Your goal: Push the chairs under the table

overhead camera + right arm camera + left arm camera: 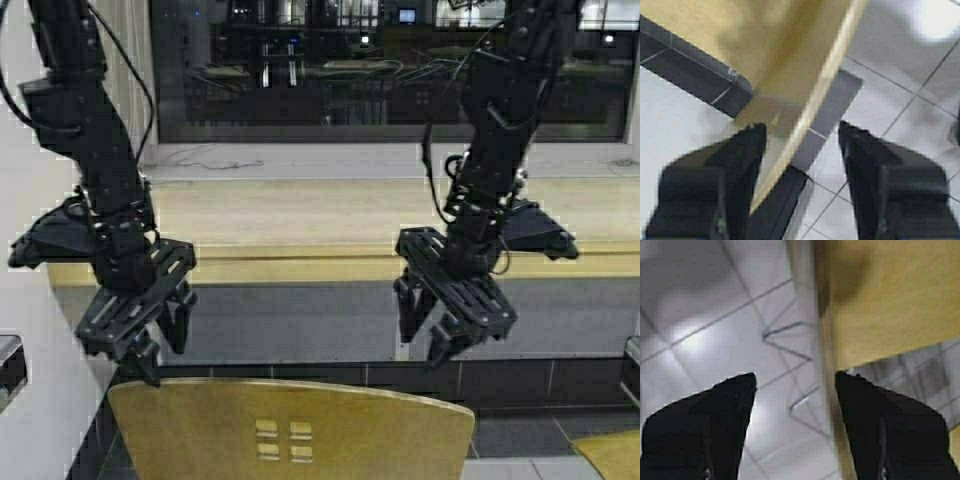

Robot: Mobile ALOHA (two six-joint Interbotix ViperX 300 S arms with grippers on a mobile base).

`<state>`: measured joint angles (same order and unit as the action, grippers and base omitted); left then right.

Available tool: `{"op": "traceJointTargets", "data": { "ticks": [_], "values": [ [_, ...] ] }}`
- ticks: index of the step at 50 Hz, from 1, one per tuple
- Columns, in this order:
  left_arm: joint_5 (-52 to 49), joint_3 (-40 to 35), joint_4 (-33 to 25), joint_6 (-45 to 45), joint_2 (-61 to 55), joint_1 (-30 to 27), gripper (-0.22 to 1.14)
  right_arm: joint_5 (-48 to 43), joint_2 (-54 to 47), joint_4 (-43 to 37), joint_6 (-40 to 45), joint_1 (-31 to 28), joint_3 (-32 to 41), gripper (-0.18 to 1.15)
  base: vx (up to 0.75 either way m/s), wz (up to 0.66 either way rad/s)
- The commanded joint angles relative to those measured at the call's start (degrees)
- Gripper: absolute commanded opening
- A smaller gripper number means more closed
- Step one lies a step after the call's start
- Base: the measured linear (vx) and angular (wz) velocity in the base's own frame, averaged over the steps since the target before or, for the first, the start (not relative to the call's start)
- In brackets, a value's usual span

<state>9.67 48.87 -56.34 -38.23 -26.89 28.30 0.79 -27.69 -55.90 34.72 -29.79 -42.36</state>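
Note:
The chair will slide in upright when I push it, until its backrest (pixel 360 432) gets to the table's yellow front edge, because open space (pixel 290 325) shows under that edge.
One tan-yellow chair (pixel 290 425) stands just in front of me, its curved backrest with four square cutouts facing me. Another of the chairs (pixel 612 455) shows only a corner at the lower right. The table (pixel 300 262) runs across behind them, with a pale top and a thick yellow front edge. My left gripper (pixel 150 350) hangs open at the backrest's left top corner. My right gripper (pixel 442 338) hangs open just above its right end. In the left wrist view the backrest edge (pixel 826 365) lies between the spread fingers of my left gripper (pixel 795 382). In the right wrist view the backrest (pixel 785 55) runs between the fingers of my right gripper (pixel 801 132).
A dark window (pixel 380 60) fills the wall behind the table. A dark tiled wall strip (pixel 520 380) lies under the tabletop, with pale floor tiles (pixel 900 100) below. A white wall (pixel 30 330) stands at the left.

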Motion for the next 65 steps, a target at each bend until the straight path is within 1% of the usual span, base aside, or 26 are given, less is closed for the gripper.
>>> {"op": "traceJointTargets", "data": {
  "ticks": [1, 9, 16, 33, 37, 42, 52, 55, 58, 61, 65],
  "values": [
    [0.35, -1.85, -0.18, 0.00, -0.26, -1.49, 0.86, 0.18, -0.79, -0.18, 0.18, -0.09, 2.46, 0.84, 0.00, 0.00],
    [0.18, -3.43, -0.18, 0.00, -2.29, -2.37, 0.86, 2.29, -4.57, -0.26, 0.70, -0.18, 4.75, 0.84, 0.00, 0.00],
    [0.18, -5.54, 0.00, 0.18, -5.19, -3.43, 0.86, 2.37, -7.47, -0.26, 1.14, -0.18, 6.86, 0.84, 0.00, 0.00],
    [-1.32, -13.97, 2.29, 0.53, -13.27, -4.75, 0.86, 2.72, -15.47, -0.26, 1.14, -0.18, 12.22, 0.84, 0.00, 0.00],
    [-1.67, -15.64, 3.34, 0.97, -14.85, -4.92, 0.86, 2.72, -17.49, -0.26, -0.97, -0.09, 13.62, 0.84, 0.00, 0.00],
    [-1.76, -17.58, 4.92, 1.23, -16.79, -5.36, 0.86, 2.72, -19.95, 0.09, -1.67, 0.09, 15.29, 0.84, 0.00, 0.00],
    [-1.93, -18.98, 4.75, 1.23, -18.54, -5.71, 0.84, 2.81, -22.32, 0.09, -1.93, 0.09, 17.93, 0.84, 0.00, 0.00],
    [-1.93, -19.16, 4.83, 1.14, -18.81, -5.71, 0.81, 2.72, -22.41, 0.09, -2.11, 0.09, 18.19, 0.83, 0.00, 0.00],
    [-2.02, -19.51, 4.75, 1.23, -19.07, -5.71, 0.74, 2.81, -22.59, 0.09, -2.20, 0.09, 18.46, 0.80, 0.00, 0.00],
    [-2.29, -19.78, 4.83, 1.14, -19.25, -5.71, 0.63, 2.72, -22.76, 0.09, -2.37, 0.09, 18.37, 0.70, 0.00, 0.00],
    [-2.64, -20.21, 4.83, 1.14, -19.51, -5.71, 0.47, 2.72, -22.76, 0.09, -2.55, 0.09, 18.11, 0.50, 0.00, 0.00]
  ]
}}
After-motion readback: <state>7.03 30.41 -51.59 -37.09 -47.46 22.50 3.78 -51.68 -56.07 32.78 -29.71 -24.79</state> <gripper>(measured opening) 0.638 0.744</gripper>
